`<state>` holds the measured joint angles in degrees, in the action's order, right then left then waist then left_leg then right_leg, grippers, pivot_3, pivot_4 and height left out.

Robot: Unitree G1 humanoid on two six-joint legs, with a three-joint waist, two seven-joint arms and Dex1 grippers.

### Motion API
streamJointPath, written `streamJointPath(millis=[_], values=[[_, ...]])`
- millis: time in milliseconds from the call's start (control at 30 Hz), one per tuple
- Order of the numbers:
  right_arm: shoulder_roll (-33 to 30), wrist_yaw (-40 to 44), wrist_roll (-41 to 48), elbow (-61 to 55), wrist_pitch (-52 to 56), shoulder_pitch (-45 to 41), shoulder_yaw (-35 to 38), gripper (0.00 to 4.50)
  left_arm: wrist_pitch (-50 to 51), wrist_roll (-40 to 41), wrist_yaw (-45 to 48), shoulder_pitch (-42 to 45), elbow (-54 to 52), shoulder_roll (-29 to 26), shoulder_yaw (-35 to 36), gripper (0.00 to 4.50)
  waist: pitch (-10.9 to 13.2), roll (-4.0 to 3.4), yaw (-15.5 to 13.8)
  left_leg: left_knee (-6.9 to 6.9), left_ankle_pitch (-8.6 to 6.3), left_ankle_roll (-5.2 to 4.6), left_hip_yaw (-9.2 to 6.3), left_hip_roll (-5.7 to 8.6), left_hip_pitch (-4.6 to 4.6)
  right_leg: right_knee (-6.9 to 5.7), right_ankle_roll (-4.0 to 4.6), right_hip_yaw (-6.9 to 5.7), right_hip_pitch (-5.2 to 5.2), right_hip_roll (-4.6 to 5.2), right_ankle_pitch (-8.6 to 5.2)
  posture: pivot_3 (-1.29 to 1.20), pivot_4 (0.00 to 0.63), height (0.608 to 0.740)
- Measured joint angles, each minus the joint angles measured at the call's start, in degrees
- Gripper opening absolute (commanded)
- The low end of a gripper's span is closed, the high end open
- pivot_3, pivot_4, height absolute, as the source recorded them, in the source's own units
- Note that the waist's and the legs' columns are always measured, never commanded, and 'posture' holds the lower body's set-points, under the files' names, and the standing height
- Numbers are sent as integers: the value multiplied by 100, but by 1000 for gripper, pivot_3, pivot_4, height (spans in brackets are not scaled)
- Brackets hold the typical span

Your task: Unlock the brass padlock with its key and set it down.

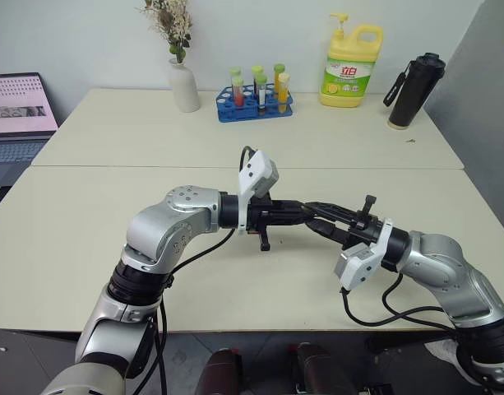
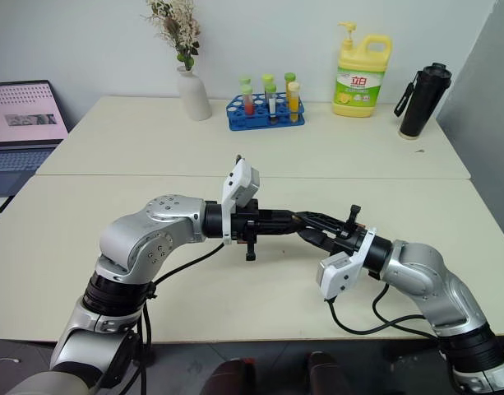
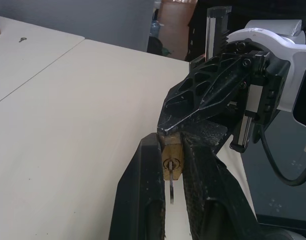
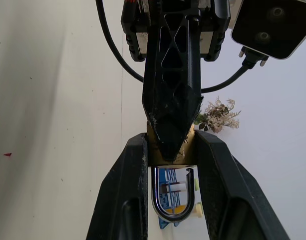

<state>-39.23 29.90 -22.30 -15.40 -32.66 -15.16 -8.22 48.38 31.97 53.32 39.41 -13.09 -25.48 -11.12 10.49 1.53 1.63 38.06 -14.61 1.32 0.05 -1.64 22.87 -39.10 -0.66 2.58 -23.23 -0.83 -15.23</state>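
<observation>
My right gripper is clamped on the padlock's body and the shackle barely stands open, so my left gripper should hold the body while my right gripper lets go and then pushes the shackle around with its closed fingertips.
Both grippers meet in mid-air over the cream table. The brass padlock is clamped by its sides in my right gripper. Its silver shackle points back along the right fingers, and one leg seems to end just short of the body. The thin key sticks out of the keyhole. My left gripper comes in from the keyhole end. Its fingers are drawn in close on both sides of the key. In the head view the two grippers touch tip to tip.
At the back of the far table stand a white vase, a blue test-tube rack, a yellow soap bottle and a black flask. An open laptop sits at the far left.
</observation>
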Motion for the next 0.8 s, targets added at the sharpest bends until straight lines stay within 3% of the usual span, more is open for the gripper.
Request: streamJointPath(millis=[100,267,333,467,567,667,800], values=[[0,0,4,0,5,0,1,925,-6,-3,0,0,0,0,0,171,0,0,0,0,0,0,0,0,0,0,1,0,0,0,0,0,150,740],[-94,49,360,-26,159,100,151,2746,-49,-68,6,1,26,-32,0,171,0,0,-2,0,0,0,0,1,0,0,1,1,0,0,1,0,150,740],[-372,296,740,-40,453,247,377,3022,-156,-87,65,3,66,-77,1,171,0,0,-5,0,0,0,1,2,1,1,4,1,1,2,2,0,150,740],[-755,918,1662,-140,1382,714,719,3022,-351,-165,236,31,207,-173,4,171,0,0,-12,1,-1,-1,0,0,1,2,4,-2,3,1,2,0,150,740],[-839,1316,2739,-874,2529,1159,879,3022,-427,-168,375,77,292,-209,7,171,0,-1,-5,-1,-1,-1,-7,-2,1,0,1,-4,3,-1,0,0,150,740],[-953,1509,3609,-1577,3617,1263,964,2443,-541,-175,530,119,377,-205,0,171,-1,-2,17,0,-1,-1,-6,-2,-2,-1,-13,-3,4,-2,-7,0,150,740],[-954,1450,4866,-2394,5059,1122,985,1016,-747,-184,892,151,435,-235,-115,171,-1,-1,8,0,-1,-1,-7,-1,-1,-1,-17,-4,4,-2,-9,0,150,740]])
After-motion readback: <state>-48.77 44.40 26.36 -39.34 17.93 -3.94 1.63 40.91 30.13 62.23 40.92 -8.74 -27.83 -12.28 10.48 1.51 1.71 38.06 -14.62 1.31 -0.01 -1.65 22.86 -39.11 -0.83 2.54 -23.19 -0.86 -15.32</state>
